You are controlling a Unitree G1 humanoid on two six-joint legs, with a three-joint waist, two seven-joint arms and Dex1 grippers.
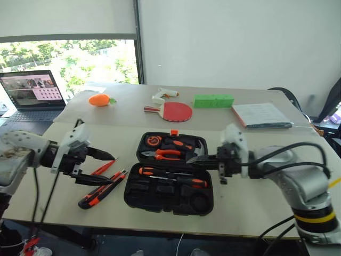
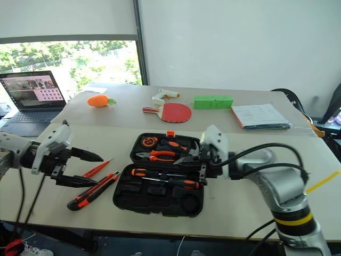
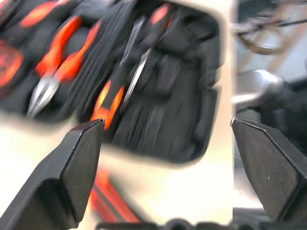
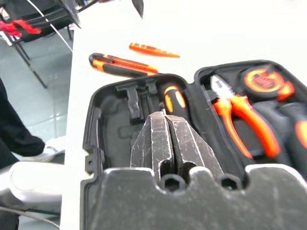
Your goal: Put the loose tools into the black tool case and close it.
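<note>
The fingers of the robot's left gripper point past the slim red-orange screwdriver toward the case's near half (image 1: 166,193), so the left gripper should pull back, turn in line with the screwdriver and take hold of its body (image 1: 103,168).
The black tool case (image 1: 133,196) lies open in the middle of the near table. Pliers (image 1: 168,154) and a tape measure (image 1: 154,141) sit in its far half. Two black-and-orange screwdrivers (image 1: 173,177) lie in its near half. Left of the case, a slim red-orange screwdriver (image 1: 104,167) and a black-and-orange utility knife (image 1: 101,194) rest on the table. My left gripper (image 1: 101,169) hangs open just above those two tools, empty. My right gripper (image 1: 193,156) is shut with nothing in it, held over the case's right side and pointing left.
A laptop (image 1: 32,93) stands at the far left. On the far table are an orange toy (image 1: 99,100), a white glue gun (image 1: 162,95), a red paddle (image 1: 176,111), a green block (image 1: 213,100) and a booklet (image 1: 261,114). The near table edge runs just in front of the case.
</note>
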